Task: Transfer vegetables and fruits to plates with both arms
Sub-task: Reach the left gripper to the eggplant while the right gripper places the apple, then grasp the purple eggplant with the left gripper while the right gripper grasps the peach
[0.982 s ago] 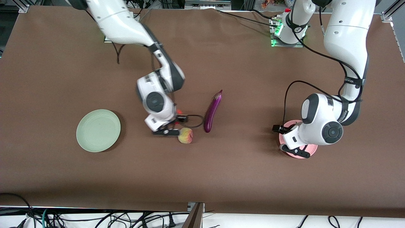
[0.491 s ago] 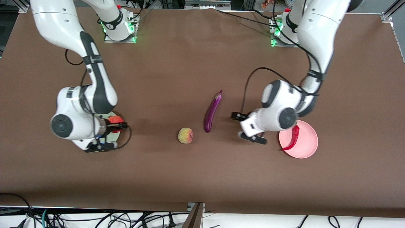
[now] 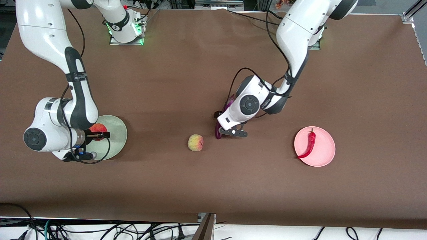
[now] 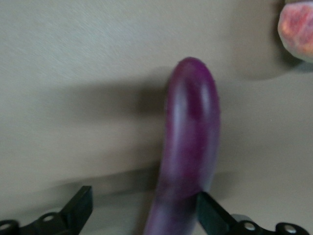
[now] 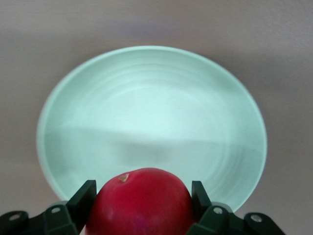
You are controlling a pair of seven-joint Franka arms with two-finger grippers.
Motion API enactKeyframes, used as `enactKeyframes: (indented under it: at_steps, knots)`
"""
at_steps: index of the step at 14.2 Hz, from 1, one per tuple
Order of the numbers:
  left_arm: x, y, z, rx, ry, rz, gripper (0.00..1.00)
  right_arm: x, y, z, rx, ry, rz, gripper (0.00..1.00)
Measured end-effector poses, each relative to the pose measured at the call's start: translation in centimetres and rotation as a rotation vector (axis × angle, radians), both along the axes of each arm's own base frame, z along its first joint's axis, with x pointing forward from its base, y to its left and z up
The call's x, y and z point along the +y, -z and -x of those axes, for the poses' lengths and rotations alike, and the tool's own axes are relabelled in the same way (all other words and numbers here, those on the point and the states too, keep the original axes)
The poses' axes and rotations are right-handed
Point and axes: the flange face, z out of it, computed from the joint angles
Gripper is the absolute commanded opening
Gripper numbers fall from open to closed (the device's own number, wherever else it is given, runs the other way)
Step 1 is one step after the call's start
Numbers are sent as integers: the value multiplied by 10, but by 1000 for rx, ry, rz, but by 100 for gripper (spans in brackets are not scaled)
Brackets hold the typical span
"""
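Next, I center both fingers of my open left gripper around the eggplant [image 4: 173, 213] and close them before I lift it, because the eggplant rests against just one finger of my left gripper.
My right gripper [image 3: 95, 132] is shut on the round red fruit [image 3: 97, 127], low over the pale green plate [image 3: 115, 133] at the right arm's end. In the right wrist view the red fruit [image 5: 142, 200] fills the right gripper [image 5: 142, 188] above the green plate [image 5: 151, 112]. My left gripper [image 3: 227, 128] is open astride the purple eggplant [image 3: 217, 132] mid-table. There the eggplant [image 4: 190, 147] lies against one finger of the left gripper [image 4: 144, 198], with a wide gap to the other. The peach [image 3: 195, 142] [image 4: 298, 29] lies beside the eggplant's rounded end. The red chili [image 3: 310, 143] lies on the pink plate [image 3: 323, 148].
Brown cloth covers the whole table [image 3: 253, 186]. Both arm bases [image 3: 125, 25] stand along the edge farthest from the front camera. Loose cables [image 3: 100, 230] hang below the nearest edge.
The right gripper carried the red fruit from beside the peach to over the green plate. The left gripper left the chili on the pink plate and moved onto the eggplant.
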Motion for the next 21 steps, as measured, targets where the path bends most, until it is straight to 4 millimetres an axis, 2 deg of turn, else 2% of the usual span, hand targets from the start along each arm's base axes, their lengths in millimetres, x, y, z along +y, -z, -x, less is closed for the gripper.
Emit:
enactKeyframes:
  at_steps: [1, 2, 3, 4, 6, 7, 9, 10, 11, 12, 13, 14, 15, 16, 19, 21]
  knots:
    - [-3, 0, 2, 0, -2, -2, 36, -7, 11, 0, 1, 4, 2, 43]
    - [-3, 0, 2, -1, -6, -3, 37, -12, 21, 0, 2, 6, 5, 57]
    - [-3, -1, 1, -2, -9, -4, 51, -15, 28, 1, 5, 8, 6, 100]
    - [-2, -1, 0, -3, -12, -5, 76, -16, 32, 1, 7, 8, 7, 100]
    - [-4, -1, 1, -2, -21, -6, 78, -13, 27, -2, -5, 3, 5, 100]
    - [-7, -1, 4, -1, -22, -7, 79, -7, 15, -6, -25, -7, 1, 100]
    - [-20, -1, 14, 1, -9, -8, 94, 26, -17, -13, -64, -55, -14, 100]
    - [-25, -1, 18, 3, -7, -11, 93, 55, -36, -16, -90, -90, -21, 100]
    - [-27, 0, 21, 5, -7, -12, 87, 92, -56, -18, -123, -106, -22, 100]
    - [-28, 1, 22, 6, -5, -14, 58, 133, -73, -17, -149, -86, -16, 100]
    - [-27, 2, 22, 7, -5, -15, 23, 170, -83, -13, -167, -42, -8, 100]
    - [-27, 4, 23, 9, -5, -18, 1, 203, -88, -7, -178, 11, -6, 100]
    - [-25, 7, 22, 8, -6, -20, 0, 231, -89, -1, -175, 63, -20, 100]
    - [-23, 7, 21, 5, -7, -24, 0, 250, -89, 5, -166, 108, -45, 100]
    - [-19, 4, 15, -5, -15, -25, 0, 276, -87, 4, -191, 253, -147, 100]
    - [-2, -9, -4, -16, -45, -32, 0, 304, -76, 6, -225, 329, -184, 100]
